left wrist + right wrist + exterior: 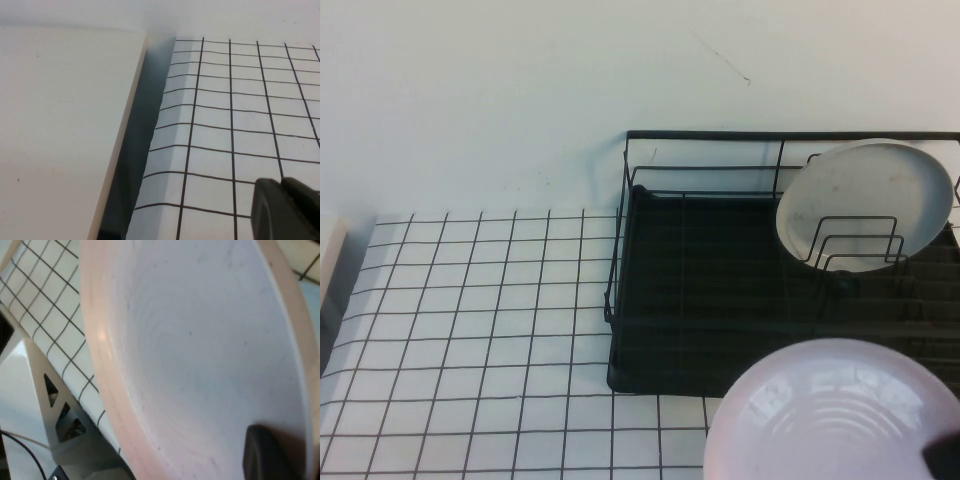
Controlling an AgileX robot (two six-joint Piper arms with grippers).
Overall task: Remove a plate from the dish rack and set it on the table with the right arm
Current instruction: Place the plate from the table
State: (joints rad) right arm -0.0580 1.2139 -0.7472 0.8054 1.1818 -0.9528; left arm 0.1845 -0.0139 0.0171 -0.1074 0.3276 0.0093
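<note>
The pink-lavender plate (835,425) is facing up in front of the dish rack, so the robot's right gripper should carry on lowering it and let go once the plate's base touches the grid-patterned table (682,432).
The pale pink-lavender plate (830,420) is at the bottom right of the high view, lifted out in front of the black wire dish rack (720,300) and overlapping its front right corner. My right gripper (945,458) is shut on the plate's rim. In the right wrist view the plate (200,350) fills the frame and one dark finger (267,455) presses on its inner face. The grid-patterned table (470,330) lies to the left of the rack. My left gripper (285,210) is shut and empty, low over the table's left edge; it does not show in the high view.
A whitish-grey plate (865,200) stands upright in the divider loops at the rack's back right. A cream board (60,125) lies along the table's left edge, with a dark gap between them. A plain white wall runs behind the table.
</note>
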